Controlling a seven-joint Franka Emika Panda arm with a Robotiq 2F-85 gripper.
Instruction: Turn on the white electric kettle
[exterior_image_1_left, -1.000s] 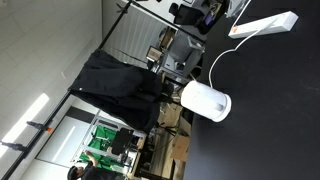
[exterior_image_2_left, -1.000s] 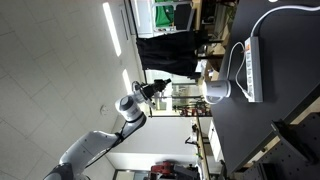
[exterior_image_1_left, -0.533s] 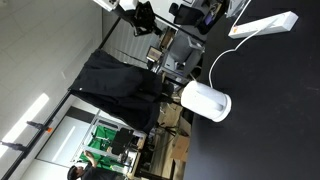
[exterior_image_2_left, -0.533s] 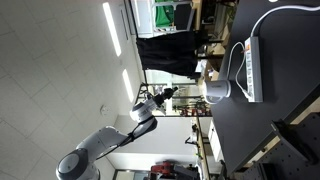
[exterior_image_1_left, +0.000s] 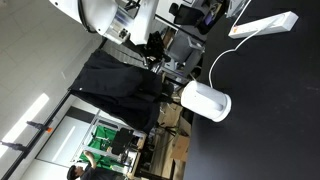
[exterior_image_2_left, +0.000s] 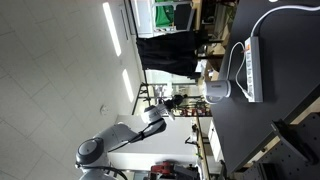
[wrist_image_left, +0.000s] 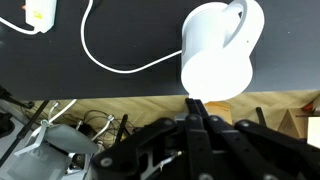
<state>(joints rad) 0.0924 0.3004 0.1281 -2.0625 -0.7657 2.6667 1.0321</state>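
Observation:
The robot gripper's closed fingers line up with the kettle's body edge (wrist_image_left: 194, 88), next to its handle, so the gripper should move across to the handle (wrist_image_left: 238, 34) and get closer before it switches the kettle on.
The white electric kettle (exterior_image_1_left: 206, 101) stands on the black table (exterior_image_1_left: 270, 120), with its thin white cord (exterior_image_1_left: 218, 60) running to the power strip. It also shows in the other exterior view (exterior_image_2_left: 218, 92) and in the wrist view (wrist_image_left: 215, 55). My gripper (wrist_image_left: 197, 103) is black, its fingers pressed together and holding nothing. It hangs in the air off the table's edge, apart from the kettle, and shows in both exterior views (exterior_image_1_left: 152, 45) (exterior_image_2_left: 176, 100).
A long flat white power strip (exterior_image_1_left: 265, 25) (exterior_image_2_left: 252, 70) (wrist_image_left: 35, 12) lies on the table beyond the kettle. A black cloth (exterior_image_1_left: 120, 85) hangs behind the table edge. Cluttered desks and chairs (exterior_image_1_left: 180, 50) stand in the background.
The arm has swung in toward the table and kettle. In one exterior view it has come in from the top edge, and the gripper now sits closer to the kettle.

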